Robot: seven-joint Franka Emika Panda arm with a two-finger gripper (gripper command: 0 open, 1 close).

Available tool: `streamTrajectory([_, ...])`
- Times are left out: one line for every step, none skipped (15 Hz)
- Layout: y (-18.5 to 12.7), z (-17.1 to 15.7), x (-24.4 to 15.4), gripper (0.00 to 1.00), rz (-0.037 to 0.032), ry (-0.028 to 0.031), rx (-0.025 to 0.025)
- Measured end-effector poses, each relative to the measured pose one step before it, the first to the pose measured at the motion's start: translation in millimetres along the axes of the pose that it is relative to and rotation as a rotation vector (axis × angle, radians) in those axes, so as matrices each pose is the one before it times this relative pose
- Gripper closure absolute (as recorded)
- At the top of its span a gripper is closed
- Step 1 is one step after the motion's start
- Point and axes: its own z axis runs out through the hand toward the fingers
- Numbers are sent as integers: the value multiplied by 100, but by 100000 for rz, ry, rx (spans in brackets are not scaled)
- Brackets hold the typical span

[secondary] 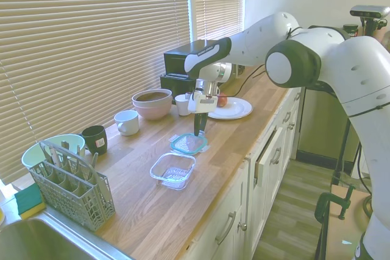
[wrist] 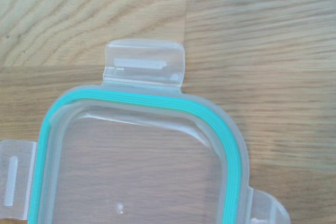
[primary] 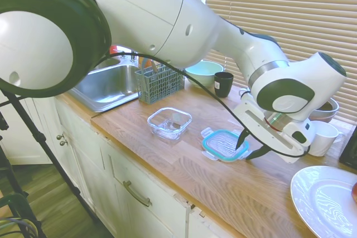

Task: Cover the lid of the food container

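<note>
The outer edge of the flat lid is all my gripper reaches, so the lid will tilt steeply and hang stiffly under my fingers as I lift.
The lid, clear with a teal rim and snap tabs, lies flat on the wooden counter. The food container, a clear shallow tub with nothing in it, stands a short way from the lid, toward the sink. My gripper points down at the lid's edge on the side away from the container. Its dark fingers stand apart, open, and hold nothing. The wrist view shows two corners of the lid and three tabs from close by.
A grey utensil basket, a mint-green bowl and a black cup stand behind the container, by the sink. A white mug and a white plate are beyond the gripper.
</note>
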Motion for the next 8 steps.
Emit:
streamTrajectory([48, 76, 26, 100, 199, -151, 293])
streamTrajectory([28, 77, 20, 100, 134, -131, 191])
streamTrajectory([-8, 81, -4, 100, 43, -203, 104])
streamTrajectory([-63, 74, -32, 100, -71, -274, 103])
streamTrajectory([-83, 45, -39, 100, -85, -237, 167])
streamTrajectory([-32, 10, -9, 100, -33, -25, 57])
streamTrajectory([-14, 2, -3, 100, -1, -10, 54])
streamTrajectory([-6, -4, -1, 100, 9, 2, 48])
